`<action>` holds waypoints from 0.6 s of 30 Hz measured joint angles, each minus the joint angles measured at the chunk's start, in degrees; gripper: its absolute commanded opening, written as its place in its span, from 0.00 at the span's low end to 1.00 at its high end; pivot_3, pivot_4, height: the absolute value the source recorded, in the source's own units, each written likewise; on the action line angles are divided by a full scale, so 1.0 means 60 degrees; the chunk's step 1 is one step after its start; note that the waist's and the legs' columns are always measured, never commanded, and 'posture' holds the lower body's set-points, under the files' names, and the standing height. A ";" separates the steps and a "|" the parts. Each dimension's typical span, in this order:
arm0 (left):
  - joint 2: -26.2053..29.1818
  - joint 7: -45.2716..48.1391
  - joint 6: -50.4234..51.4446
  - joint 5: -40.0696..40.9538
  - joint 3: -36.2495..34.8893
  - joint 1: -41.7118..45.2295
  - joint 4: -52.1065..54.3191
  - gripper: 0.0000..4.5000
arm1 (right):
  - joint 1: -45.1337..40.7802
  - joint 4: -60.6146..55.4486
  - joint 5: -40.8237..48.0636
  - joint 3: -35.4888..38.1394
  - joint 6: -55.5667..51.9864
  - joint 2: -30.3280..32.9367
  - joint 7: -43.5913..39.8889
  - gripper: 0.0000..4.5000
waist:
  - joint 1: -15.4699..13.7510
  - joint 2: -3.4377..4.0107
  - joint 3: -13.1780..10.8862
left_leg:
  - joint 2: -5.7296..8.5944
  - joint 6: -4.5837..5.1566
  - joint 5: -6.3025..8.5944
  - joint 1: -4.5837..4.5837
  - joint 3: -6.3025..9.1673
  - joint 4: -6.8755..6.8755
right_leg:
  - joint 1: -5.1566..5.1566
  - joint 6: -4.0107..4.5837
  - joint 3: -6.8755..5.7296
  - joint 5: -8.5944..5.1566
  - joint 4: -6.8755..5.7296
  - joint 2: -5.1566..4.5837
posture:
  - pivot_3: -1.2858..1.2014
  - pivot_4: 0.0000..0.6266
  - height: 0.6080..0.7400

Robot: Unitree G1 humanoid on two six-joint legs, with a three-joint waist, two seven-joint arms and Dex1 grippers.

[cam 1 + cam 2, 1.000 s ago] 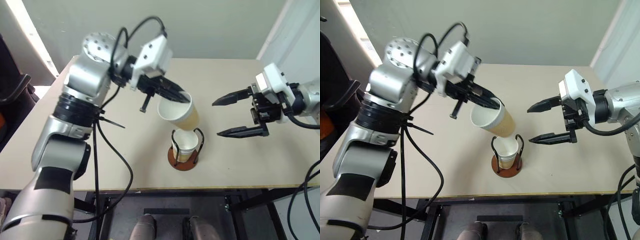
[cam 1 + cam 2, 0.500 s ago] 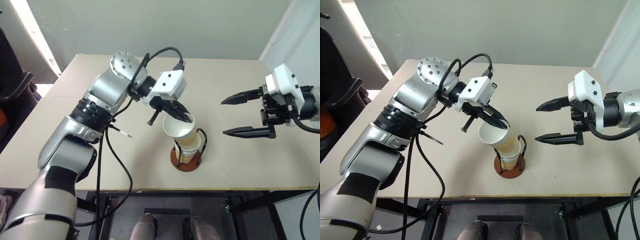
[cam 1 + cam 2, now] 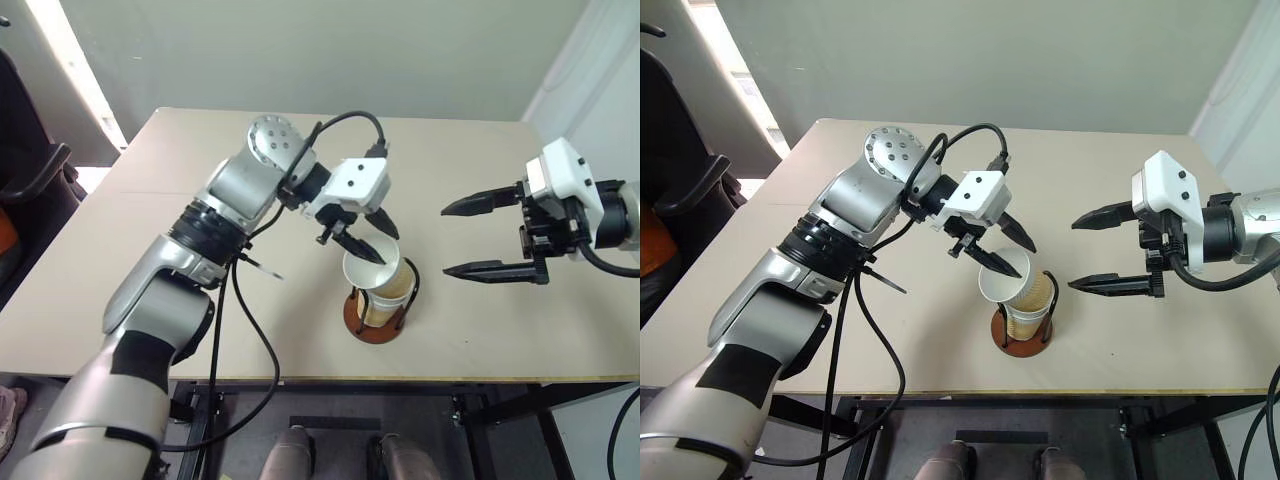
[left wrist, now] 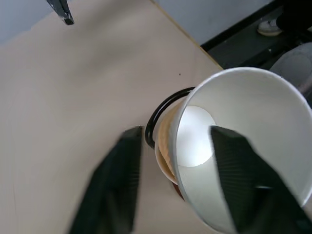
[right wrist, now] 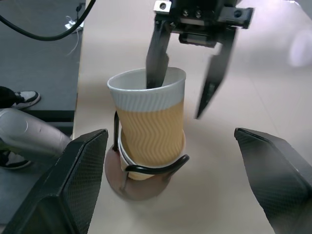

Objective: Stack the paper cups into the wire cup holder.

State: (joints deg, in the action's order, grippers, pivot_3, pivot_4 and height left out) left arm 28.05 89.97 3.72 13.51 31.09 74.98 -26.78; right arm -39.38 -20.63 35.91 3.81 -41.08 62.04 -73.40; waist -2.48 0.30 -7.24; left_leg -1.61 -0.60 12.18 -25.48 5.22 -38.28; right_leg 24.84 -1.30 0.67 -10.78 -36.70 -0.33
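Note:
I should move my left gripper gently back over the holder and lift clear, because the paper cup is leaning with my left gripper's finger inside its rim.
A tan paper cup with a white rim sits nested in another paper cup inside the wire cup holder, leaning a little. My left gripper hovers at its rim and is open. One of its fingers reaches inside the cup and the other stays outside, neither pressing the wall. The black wire loop curves around the cups. My right gripper stands open off to the right of the holder, above the table, with nothing between its fingers.
The holder stands near the front edge of the beige table. A black cable hangs from my left arm past the front edge. A dark chair stands beyond the table's left side.
My left gripper has come down and to the right with the cup, set it into the cup in the holder, and opened. The right gripper has stayed in place.

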 measured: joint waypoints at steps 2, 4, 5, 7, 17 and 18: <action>-0.0038 0.0005 -0.0023 -0.0080 -0.0055 -0.0001 -0.0033 0.67 | -0.0004 -0.0013 0.0005 -0.0004 0.0001 -0.0006 0.0033 0.96 | -0.0003 0.0000 0.0000 | 0.0000 0.0001 0.0001 0.0000 -0.0003 0.0000 | 0.0000 -0.0003 0.0004 0.0001 0.0002 0.0001 | 0.52 0.24 1.00; -0.0037 0.0010 -0.0022 -0.0092 -0.0219 -0.0002 -0.0027 0.67 | -0.0041 0.0014 0.0000 -0.0043 0.0020 -0.0037 0.0033 0.96 | -0.0003 0.0000 0.0000 | 0.0000 0.0003 0.0002 0.0002 -0.0005 0.0000 | 0.0000 -0.0004 0.0005 0.0001 0.0002 0.0002 | 0.52 0.24 1.00; -0.0038 0.0011 -0.0023 -0.0092 -0.0293 -0.0003 -0.0022 0.67 | -0.0068 0.0043 -0.0006 -0.0065 0.0045 -0.0066 0.0033 0.96 | -0.0002 0.0000 0.0000 | 0.0000 0.0003 0.0002 0.0002 -0.0005 0.0000 | 0.0000 -0.0005 0.0005 0.0001 0.0002 0.0003 | 0.52 0.24 1.00; -0.0102 0.0009 -0.0023 -0.0069 -0.0524 -0.0005 -0.0022 0.67 | -0.0122 0.0126 -0.0030 -0.0164 0.0103 -0.0102 0.0030 0.96 | -0.0006 0.0000 0.0000 | 0.0000 0.0004 0.0002 0.0000 -0.0005 -0.0001 | 0.0000 -0.0007 0.0006 0.0002 0.0004 0.0003 | 0.52 0.24 1.00; -0.1281 -0.0613 -0.0527 -0.0363 -0.1628 0.0330 -0.0887 0.67 | -0.0308 0.0519 -0.0282 -0.0453 0.0422 -0.0123 0.0020 0.96 | -0.0058 0.0000 0.0000 | 0.0002 0.0022 0.0013 -0.0001 -0.0021 -0.0016 | -0.0003 -0.0024 0.0025 0.0009 0.0009 0.0000 | 0.52 0.24 1.00; -0.1356 -0.0693 -0.0593 -0.0425 -0.1685 0.0350 -0.0980 0.67 | -0.0306 0.0576 -0.0304 -0.0448 0.0436 -0.0067 0.0019 0.96 | -0.0061 0.0000 0.0000 | 0.0003 0.0022 0.0013 -0.0001 -0.0022 -0.0016 | -0.0003 -0.0027 0.0027 0.0009 0.0010 0.0000 | 0.52 0.24 1.00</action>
State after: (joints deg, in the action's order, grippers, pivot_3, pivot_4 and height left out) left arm 19.91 85.81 0.16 10.95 20.98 77.08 -32.66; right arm -41.22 -17.17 34.09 1.12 -38.46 61.64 -73.29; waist -2.85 0.30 -7.24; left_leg -1.59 -0.47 12.26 -25.49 5.08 -38.38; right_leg 24.82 -1.46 0.83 -10.73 -36.64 -0.33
